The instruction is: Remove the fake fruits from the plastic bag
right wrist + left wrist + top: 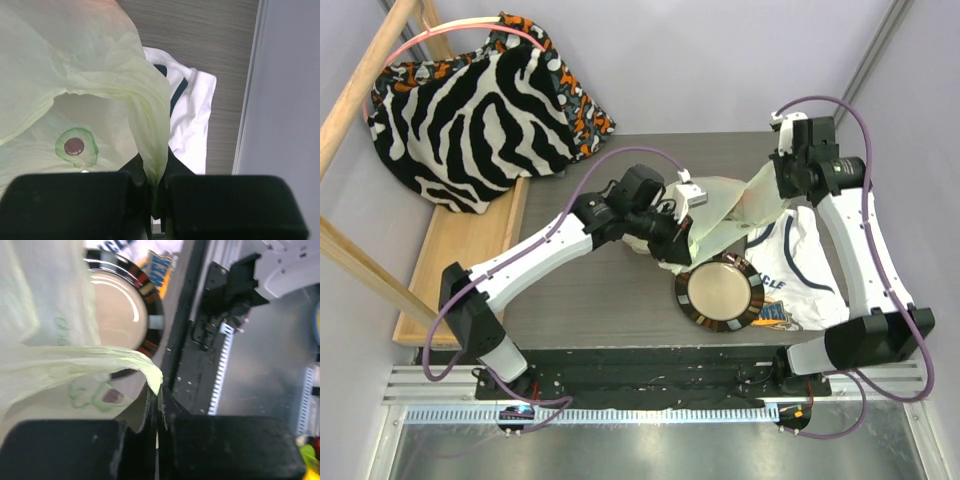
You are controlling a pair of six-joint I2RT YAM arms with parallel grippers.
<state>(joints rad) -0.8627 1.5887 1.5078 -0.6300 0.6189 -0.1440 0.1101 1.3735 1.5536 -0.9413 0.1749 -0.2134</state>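
Note:
The bag's film covers the fake fruits, and the bag's edge (696, 254) is in my left gripper by the plate, so next I pull that edge toward the wooden shelf (485, 235).
The pale green-white plastic bag (725, 215) is stretched above the table between my two grippers. My left gripper (678, 238) is shut on one edge of the bag (145, 365), pinching a thin fold at its fingertips. My right gripper (782, 172) is shut on another edge of the bag (150, 115), a bunched fold caught between its jaws. An avocado print shows on the bag in the right wrist view (75, 146). Fake fruits show only at the bottom right of the left wrist view; the bag's film hides whatever is inside.
A round plate (722, 292) with a dark patterned rim lies below the bag, also in the left wrist view (120, 315). A white printed T-shirt (800, 265) lies at the right. A zebra-striped cloth (470, 110) sits on a wooden shelf at far left.

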